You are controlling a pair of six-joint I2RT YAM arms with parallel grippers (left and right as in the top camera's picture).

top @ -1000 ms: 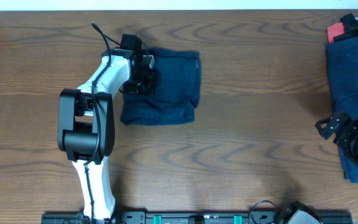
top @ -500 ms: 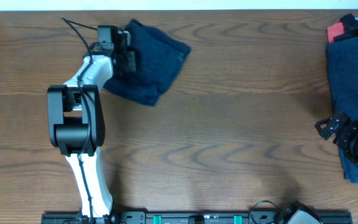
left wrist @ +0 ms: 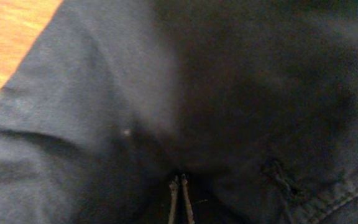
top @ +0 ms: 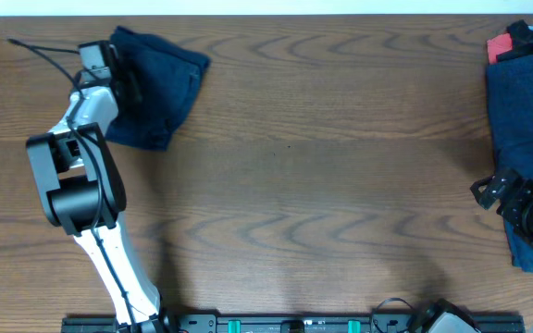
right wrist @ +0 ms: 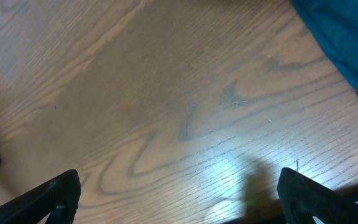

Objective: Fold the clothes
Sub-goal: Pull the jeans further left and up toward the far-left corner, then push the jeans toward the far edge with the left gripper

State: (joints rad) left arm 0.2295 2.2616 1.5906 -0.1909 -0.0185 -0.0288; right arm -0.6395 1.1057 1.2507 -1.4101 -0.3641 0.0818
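My left gripper is near the folded navy garment point(top: 167, 81), which lies at a slant to the table's far edge. The gripper should back off and push the garment from its near corner point(top: 117, 139) to make it straight.
One of the clothes, a folded navy garment point(top: 165, 81), lies at the table's far left corner. My left gripper point(top: 124, 80) is shut on its left part. In the left wrist view the thin fingertips point(left wrist: 173, 190) are pressed together at the gripper point(left wrist: 180, 182), buried in the dark fabric point(left wrist: 229, 93), which fills almost the whole view. More of the clothes lie in a blue pile point(top: 526, 102) at the right edge. My right gripper point(top: 505, 199) hovers open beside that pile, with only bare wood between its fingers point(right wrist: 48, 199).
A red garment point(top: 500, 44) peeks out at the pile's far corner. A black cable point(top: 40, 46) trails from the left wrist. A blue cloth edge point(right wrist: 347, 43) shows at the top right of the right wrist view. Bare wooden table point(top: 340, 185) spans the middle.
My left arm has swung left and toward the far corner, dragging the folded navy garment with it and turning it. The right arm has not moved.
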